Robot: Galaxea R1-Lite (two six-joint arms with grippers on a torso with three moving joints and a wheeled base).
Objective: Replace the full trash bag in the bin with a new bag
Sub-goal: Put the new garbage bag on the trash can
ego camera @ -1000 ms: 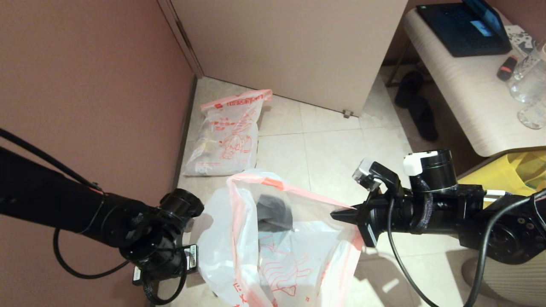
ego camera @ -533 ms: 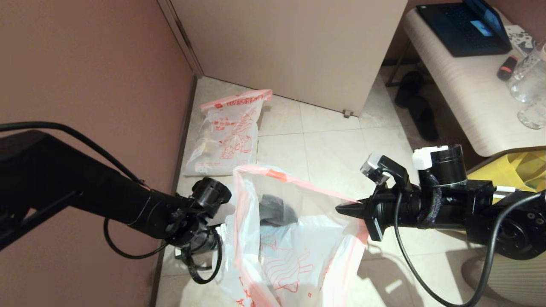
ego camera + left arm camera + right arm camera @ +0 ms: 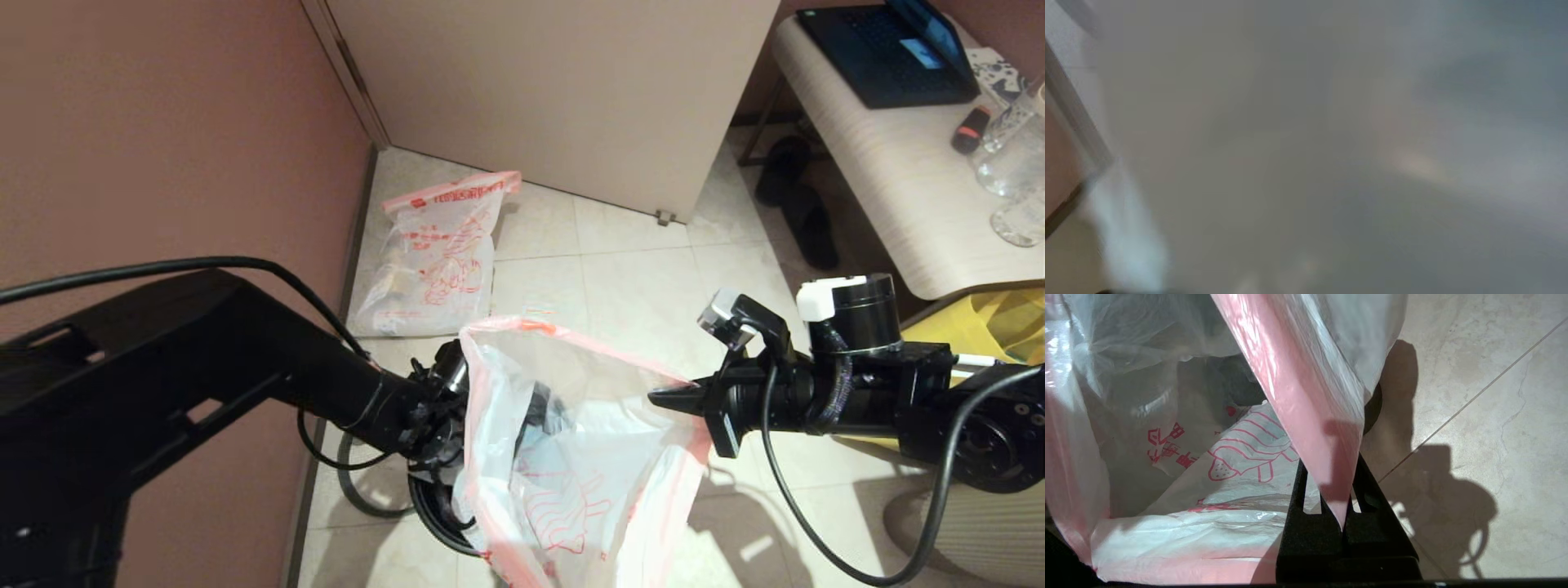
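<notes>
I should move my left gripper back, open it and take the new bag's pink band nearer me (image 3: 486, 534), because my left gripper is pressing against the new bag's outer side (image 3: 464, 423) with plastic over its fingers.
The full trash bag (image 3: 437, 253), printed in red and lumpy, lies on the floor tiles by the left wall. The new bag (image 3: 571, 457) hangs in front of me with its mouth spread wide. My right gripper (image 3: 655, 398) (image 3: 1331, 461) is shut on its pink band (image 3: 1306, 416). My left gripper (image 3: 441, 400) presses against the bag's left edge; its fingers are hidden behind the plastic, which fills the left wrist view. The bin is mostly hidden behind the bag; only a dark curved edge (image 3: 1375, 404) shows.
A brown wall (image 3: 163, 163) runs close on the left, and a door (image 3: 555, 90) stands behind. At the right is a low table (image 3: 882, 188) with a laptop and glasses. Black slippers (image 3: 804, 204) lie beside it, and a yellow bag (image 3: 971, 331) sits in front of its near end.
My left arm has swung down and to the right, from beside the bag to its left edge. The bag's mouth has shifted slightly right. The right gripper has barely moved.
</notes>
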